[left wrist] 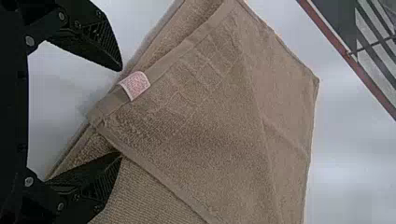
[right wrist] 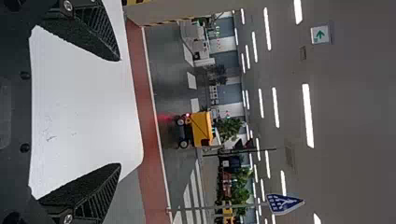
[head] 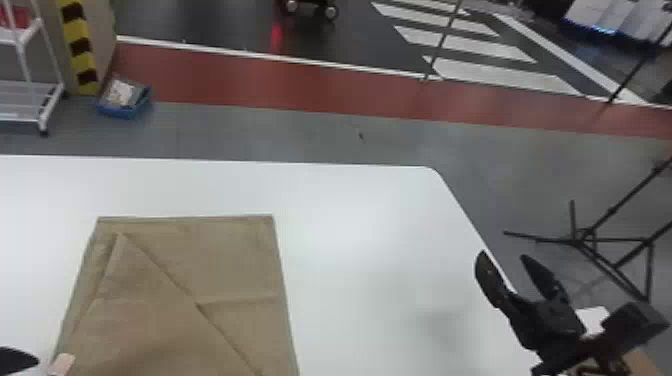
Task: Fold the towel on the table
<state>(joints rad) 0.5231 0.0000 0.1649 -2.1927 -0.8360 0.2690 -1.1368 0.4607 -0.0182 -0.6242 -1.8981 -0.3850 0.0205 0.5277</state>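
Note:
My grippers will open the tan towel (head: 225, 255) into a much wider sheet when they pull its corners apart, because a diagonal flap (head: 188, 302) lies folded over the towel's layers.
A tan towel (head: 235, 260) lies on the white table in the head view, left of centre, with a folded flap making a diagonal edge across it. My left gripper (head: 19, 359) shows a black fingertip at the lower left corner, beside the towel's pink tag. In the left wrist view the left gripper (left wrist: 121, 112) is open around the towel's corner (left wrist: 109, 106) and tag, one finger beside the edge, the other over the cloth. My right gripper (head: 502, 255) is held near the table's right edge, away from the towel; in the right wrist view the right gripper (right wrist: 120, 112) stands open, holding nothing.
The white table (head: 360, 215) extends right of the towel to a rounded far corner. A black tripod stand (head: 585, 240) is on the floor beyond its right side. A blue box (head: 125, 100) and a white rack (head: 30, 100) stand on the floor at the far left.

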